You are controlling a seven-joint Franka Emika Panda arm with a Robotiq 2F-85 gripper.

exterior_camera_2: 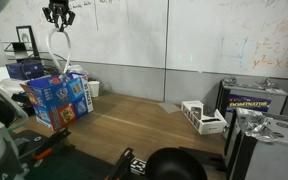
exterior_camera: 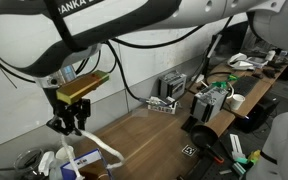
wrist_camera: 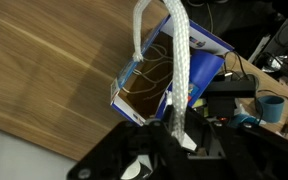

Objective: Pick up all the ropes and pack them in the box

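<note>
The white rope's loose end (wrist_camera: 138, 50) is hanging over the rim of the blue box, so the robot's gripper needs to turn and go above the box's open inside (wrist_camera: 144, 95) before it lets the rope down.
A thick white rope (wrist_camera: 181, 60) hangs as a loop from my gripper (wrist_camera: 174, 135), which is shut on it. In both exterior views the gripper (exterior_camera: 72, 122) (exterior_camera_2: 57, 15) is held high above the blue box (exterior_camera_2: 56, 98), and the rope (exterior_camera_2: 62, 50) dangles down toward the box's open top. From the wrist the box (wrist_camera: 199, 40) lies open directly below, showing a brown inside with thin cords in it. In an exterior view the rope's tail (exterior_camera: 106, 152) trails beside the box (exterior_camera: 81, 160) at the bottom left.
An open white box with dark items in it stands on the wooden table (exterior_camera_2: 134, 125) by the whiteboard wall. A dark case (exterior_camera_2: 254, 100) and cluttered electronics (exterior_camera: 219, 95) fill one end. A blue cup (wrist_camera: 271, 105) sits near the box.
</note>
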